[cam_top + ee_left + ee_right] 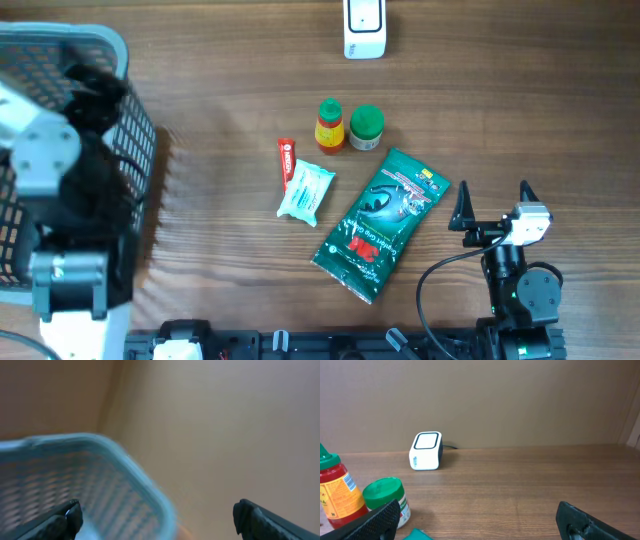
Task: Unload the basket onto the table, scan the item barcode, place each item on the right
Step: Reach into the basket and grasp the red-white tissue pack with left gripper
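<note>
I should keep my left gripper's fingers, which are open over the basket's opening (pixel 35 60), going down inside (pixel 87 527) until they straddle an item to close on.
Several items lie mid-table: a big green bag (pixel 381 222), a white and teal packet (pixel 305 193), a red tube (pixel 286 160), a red bottle with a green cap (pixel 329 126) and a green-lidded jar (pixel 366 128). A barcode shows on the red bottle. The white scanner (pixel 364 27) stands at the far edge, seen also as a scanner (pixel 426 450) in the right wrist view. My right gripper (pixel 493 200) is open and empty, right of the bag. My left gripper (pixel 157 515) is open and empty above the basket rim (pixel 125 467).
The mesh basket (pixel 135 130) fills the left side, with my left arm (pixel 40 150) over it. In the right wrist view the bottle (pixel 335 492) and jar (pixel 385 500) stand just left of my left finger. A black cable loops beside the right arm's base.
</note>
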### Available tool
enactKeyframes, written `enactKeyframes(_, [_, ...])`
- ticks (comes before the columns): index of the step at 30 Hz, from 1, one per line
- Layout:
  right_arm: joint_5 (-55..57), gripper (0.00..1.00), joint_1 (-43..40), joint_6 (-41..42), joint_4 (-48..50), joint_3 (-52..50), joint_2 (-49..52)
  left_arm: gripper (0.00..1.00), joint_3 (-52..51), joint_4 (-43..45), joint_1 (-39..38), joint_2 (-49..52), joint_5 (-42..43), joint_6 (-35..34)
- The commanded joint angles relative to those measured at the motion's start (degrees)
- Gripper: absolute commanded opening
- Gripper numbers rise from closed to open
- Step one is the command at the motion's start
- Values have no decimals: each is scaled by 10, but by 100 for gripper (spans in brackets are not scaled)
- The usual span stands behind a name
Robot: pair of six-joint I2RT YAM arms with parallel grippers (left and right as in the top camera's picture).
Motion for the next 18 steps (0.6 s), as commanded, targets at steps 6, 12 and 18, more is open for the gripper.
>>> enactKeyframes(6, [-7, 100, 2, -6, 1, -1, -3, 100, 7, -99, 266, 119, 250, -272])
enactKeyframes(12, [-7, 100, 2, -6, 1, -1, -3, 100, 7, -159, 362, 234, 386, -286])
enactKeyframes(18, [-7, 100, 2, -6, 1, -1, -3, 100, 7, -195, 369, 303, 386, -287])
